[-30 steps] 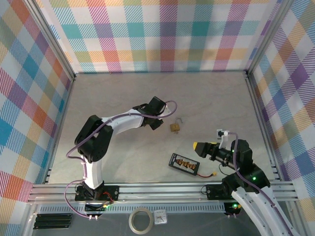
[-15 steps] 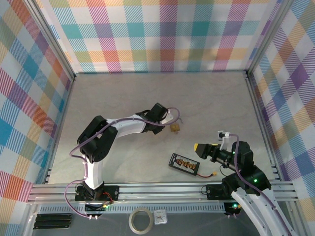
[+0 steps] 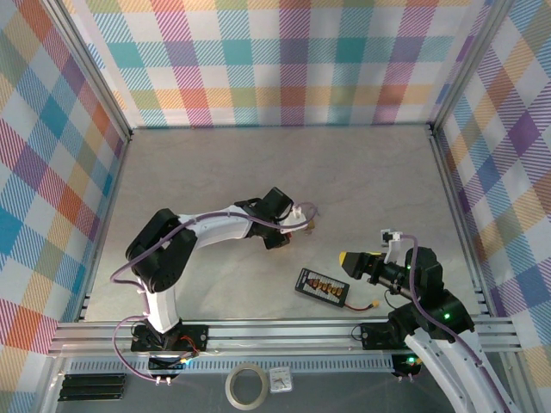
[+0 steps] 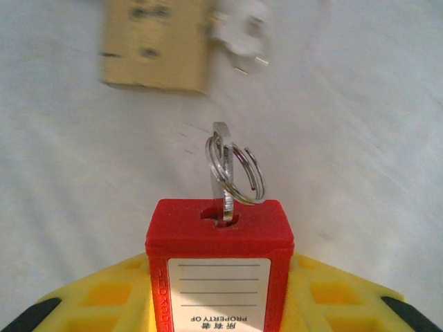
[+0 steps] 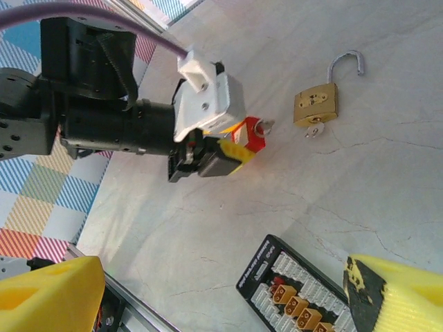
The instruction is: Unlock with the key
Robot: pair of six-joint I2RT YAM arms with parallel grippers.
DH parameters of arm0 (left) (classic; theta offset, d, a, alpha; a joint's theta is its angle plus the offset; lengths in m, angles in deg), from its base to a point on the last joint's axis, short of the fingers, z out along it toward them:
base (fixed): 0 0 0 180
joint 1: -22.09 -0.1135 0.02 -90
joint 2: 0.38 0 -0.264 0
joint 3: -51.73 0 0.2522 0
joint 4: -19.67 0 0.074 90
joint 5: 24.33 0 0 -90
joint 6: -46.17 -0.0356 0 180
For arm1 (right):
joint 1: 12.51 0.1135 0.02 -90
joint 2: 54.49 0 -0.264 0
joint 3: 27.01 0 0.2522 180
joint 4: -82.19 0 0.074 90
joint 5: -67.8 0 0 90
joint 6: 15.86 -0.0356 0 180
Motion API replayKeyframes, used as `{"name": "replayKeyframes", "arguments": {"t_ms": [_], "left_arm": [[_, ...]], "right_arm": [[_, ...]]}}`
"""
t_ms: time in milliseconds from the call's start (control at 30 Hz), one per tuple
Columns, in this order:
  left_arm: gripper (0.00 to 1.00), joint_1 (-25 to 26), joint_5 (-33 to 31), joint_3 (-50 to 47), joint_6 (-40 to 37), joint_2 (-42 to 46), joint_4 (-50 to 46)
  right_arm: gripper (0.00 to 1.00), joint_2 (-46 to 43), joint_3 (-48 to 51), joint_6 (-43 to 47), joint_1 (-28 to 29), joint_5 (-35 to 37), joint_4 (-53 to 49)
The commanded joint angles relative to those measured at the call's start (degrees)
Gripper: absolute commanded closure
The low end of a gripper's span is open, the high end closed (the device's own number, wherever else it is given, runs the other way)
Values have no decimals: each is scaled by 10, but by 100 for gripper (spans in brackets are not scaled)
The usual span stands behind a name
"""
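The red padlock's label (image 4: 219, 294) faces up and the padlock's key is clear of the fingers, so the robot's left gripper goes on to the open surface (image 5: 208, 190) and lets go there.
My left gripper (image 4: 220, 277) is shut on a red padlock (image 4: 219, 238) with a white label, its yellow fingers (image 4: 104, 297) on either side. A thin silvery key (image 4: 220, 173) on a split ring stands in the red padlock's keyhole. Just ahead, a brass padlock (image 4: 156, 45) lies on the table, blurred in the left wrist view. The right wrist view shows the brass padlock (image 5: 316, 104) with its shackle (image 5: 344, 62) swung open and a small silvery key (image 5: 313, 131) at its bottom, a short gap from the red padlock (image 5: 250, 135). My right gripper (image 3: 349, 258) hovers open and empty at the near right.
A black connector board (image 3: 322, 286) with orange plugs lies near the front, under my right gripper, also in the right wrist view (image 5: 297, 290). Its lead ends at a yellow plug (image 3: 371, 306). Aluminium rails (image 3: 258, 331) and checked walls bound the table.
My left gripper has carried the red padlock down and to the front, close to the brass padlock, which still lies a short gap ahead. The right arm has stayed put.
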Motion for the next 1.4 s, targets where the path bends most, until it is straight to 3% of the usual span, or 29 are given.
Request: {"name": "replayKeyframes", "arguments": {"t_ms": [0,233,333,567,700,800,900,1133,1300,1367], "left_arm": [[100,3,52,9,-92,36,-105],[93,10,-23,37,-159,32,-173],[80,13,-45,36,-167,20,-171],[65,31,-64,-2,-158,27,-133],[67,45,-71,-13,-140,33,-128],[85,55,-101,-24,-117,36,-106],[87,59,-101,-30,-91,45,-96],[63,61,-102,-51,-95,54,-97],[38,57,-90,-68,-70,112,-64],[35,50,-76,-70,-41,136,-60]], "right_arm": [[11,-9,-12,11,2,-5,-6],[11,-13,-13,16,2,-6,-11],[11,-19,-13,18,2,-8,-17],[10,-46,-15,22,2,-3,-42],[9,-53,-15,21,2,-1,-46],[9,-56,-15,18,2,0,-47],[9,-59,-17,17,2,1,-47],[9,-60,-22,19,2,1,-53],[9,-61,-24,21,2,1,-56],[8,-61,-25,23,2,1,-55]]}}
